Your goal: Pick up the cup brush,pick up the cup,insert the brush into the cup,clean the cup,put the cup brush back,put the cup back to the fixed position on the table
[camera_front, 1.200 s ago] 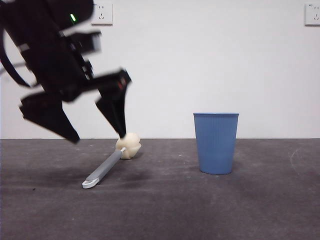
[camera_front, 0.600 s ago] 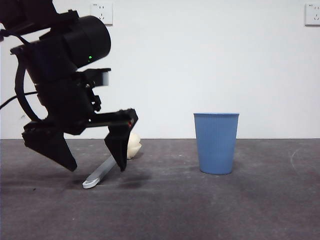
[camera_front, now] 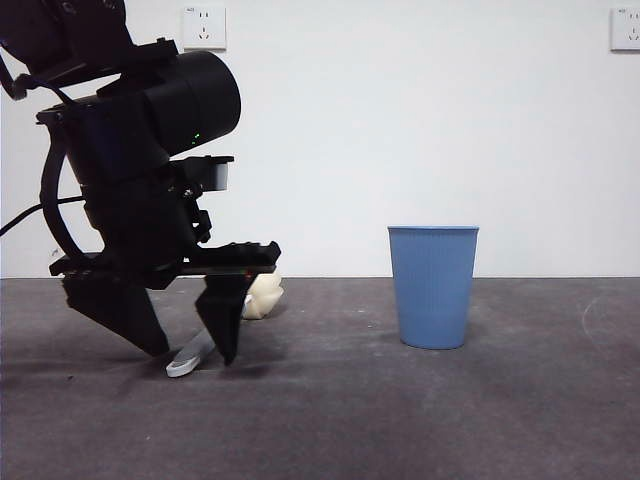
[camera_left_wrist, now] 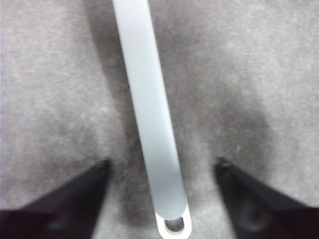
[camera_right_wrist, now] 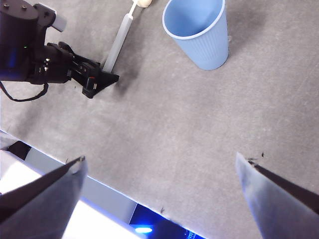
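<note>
The cup's opening shows only the blue inside, so I expect the blue ribbed cup to turn out empty when I tip it sideways.
The cup brush lies on the dark table, its cream sponge head toward the back and its white looped end near the front. My left gripper is lowered over the grey handle with its jaws open, one on each side near the loop, not touching it. The blue ribbed cup stands upright to the right, also seen from above as the cup. My right gripper hovers high above the table, open and empty.
A white wall with two sockets rises behind the table. The table's near edge shows in the right wrist view. The left arm reaches in from the side over the brush handle.
The left gripper has come down and moved slightly right, from above the handle near its looped end to straddling it there. Brush and cup have not moved.
</note>
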